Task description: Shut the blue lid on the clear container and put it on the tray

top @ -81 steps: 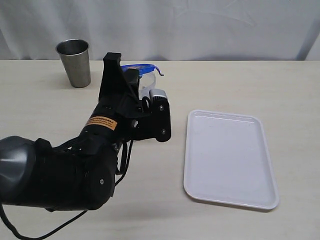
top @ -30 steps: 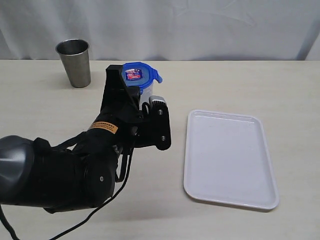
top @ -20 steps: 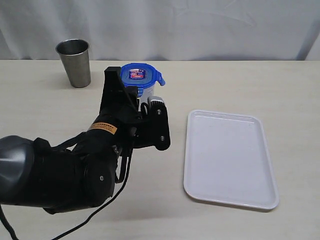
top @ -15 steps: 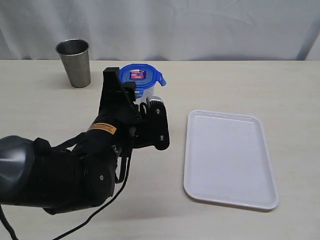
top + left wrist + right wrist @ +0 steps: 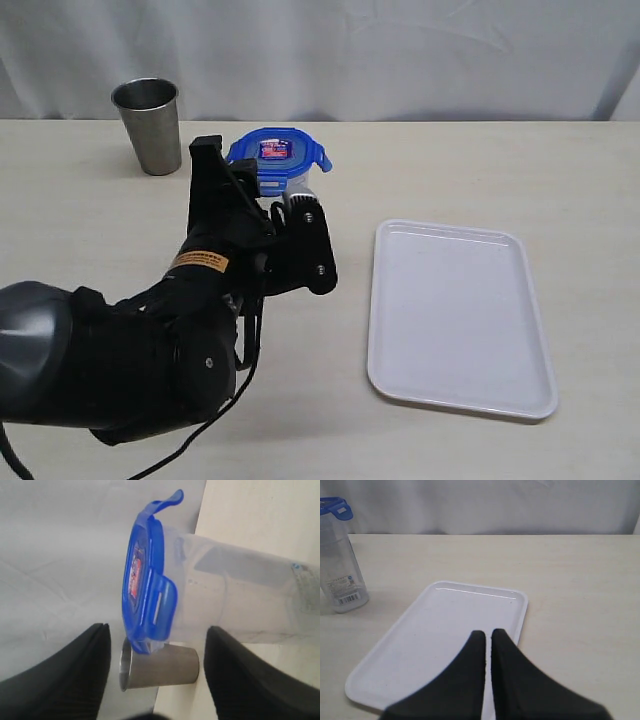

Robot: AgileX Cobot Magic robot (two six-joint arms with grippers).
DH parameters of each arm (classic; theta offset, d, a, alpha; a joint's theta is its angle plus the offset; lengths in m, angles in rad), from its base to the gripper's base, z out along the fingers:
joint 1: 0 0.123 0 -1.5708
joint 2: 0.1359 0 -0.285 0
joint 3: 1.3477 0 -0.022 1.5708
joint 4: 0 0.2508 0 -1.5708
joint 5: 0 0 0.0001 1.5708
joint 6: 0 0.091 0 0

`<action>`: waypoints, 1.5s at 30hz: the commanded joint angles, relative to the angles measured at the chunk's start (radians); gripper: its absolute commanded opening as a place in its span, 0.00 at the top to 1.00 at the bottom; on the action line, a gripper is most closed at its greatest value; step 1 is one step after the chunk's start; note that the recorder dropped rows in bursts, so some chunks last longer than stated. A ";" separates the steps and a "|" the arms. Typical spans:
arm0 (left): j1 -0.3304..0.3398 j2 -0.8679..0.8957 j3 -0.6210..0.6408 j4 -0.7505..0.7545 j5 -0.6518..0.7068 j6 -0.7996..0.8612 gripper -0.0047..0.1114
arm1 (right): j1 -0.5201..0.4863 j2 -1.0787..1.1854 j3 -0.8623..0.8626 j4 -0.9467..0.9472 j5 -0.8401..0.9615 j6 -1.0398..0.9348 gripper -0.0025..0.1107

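My right gripper will make the tall, narrow clear container (image 5: pixel 232 586) lean a little when it pushes, because the lid flap (image 5: pixel 320 158) sticks out from the container.
The blue lid (image 5: pixel 275 150) sits on top of the clear container (image 5: pixel 240 600), which stands upright on the table behind my left arm. One lid flap (image 5: pixel 167 502) sticks out from the rim; the flap facing me lies folded down. My left gripper (image 5: pixel 157 627) is open, its fingers (image 5: pixel 65 675) drawn back from the canister's top and holding nothing. In the right wrist view the container (image 5: pixel 337 570) with its barcode sticker stands apart from the white tray (image 5: pixel 435 635). My right gripper (image 5: pixel 487 632) is shut and empty in front of the tray.
A steel cup (image 5: pixel 150 125) stands at the back left, seen past the lid (image 5: pixel 160 667) in the left wrist view. The tray (image 5: pixel 460 320) lies to the right of the canister. A white curtain closes off the far table edge.
The lid's top face has come into view, lying on the container. My left arm has shifted left and back from the canister.
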 commanded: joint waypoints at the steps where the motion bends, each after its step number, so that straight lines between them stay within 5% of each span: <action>1: -0.023 -0.001 0.007 -0.054 -0.020 -0.042 0.44 | -0.006 -0.004 0.002 -0.008 0.001 -0.005 0.94; 13: -0.151 -0.004 0.007 -0.132 -0.133 -0.135 0.48 | -0.006 -0.004 0.002 -0.008 0.001 -0.005 0.94; 16: -0.153 -0.067 0.007 -0.134 -0.009 -0.213 0.60 | -0.006 -0.004 0.002 -0.008 0.001 -0.005 0.94; 22: -0.131 -0.318 0.007 -0.095 0.221 -0.303 0.60 | -0.006 -0.004 0.002 -0.008 0.001 -0.005 0.94; 25: -0.026 -0.417 -0.006 -0.115 0.475 -0.380 0.60 | -0.006 -0.004 0.002 -0.008 0.001 -0.005 0.94; 29: 0.307 -0.478 -0.108 -0.147 1.187 -0.462 0.60 | -0.006 -0.004 0.002 -0.008 0.001 -0.005 0.94; 31: 0.468 -0.469 -0.164 -0.178 1.367 -0.503 0.60 | -0.006 -0.004 0.002 -0.008 0.001 -0.005 0.94; 32: 0.538 -0.466 -0.191 -0.191 1.389 -0.513 0.60 | -0.006 -0.004 0.002 -0.008 0.001 -0.005 0.94; 37: 0.679 -0.466 -0.257 -0.191 1.406 -0.533 0.62 | -0.006 -0.004 0.002 -0.008 0.001 -0.005 0.94; 42: 0.727 -0.466 -0.282 -0.252 1.361 -0.431 0.96 | -0.006 -0.004 0.002 -0.008 0.001 -0.005 0.94; 45: 0.758 -0.456 -0.282 -0.427 1.360 -0.260 0.96 | -0.006 -0.004 0.002 -0.008 0.001 -0.005 0.94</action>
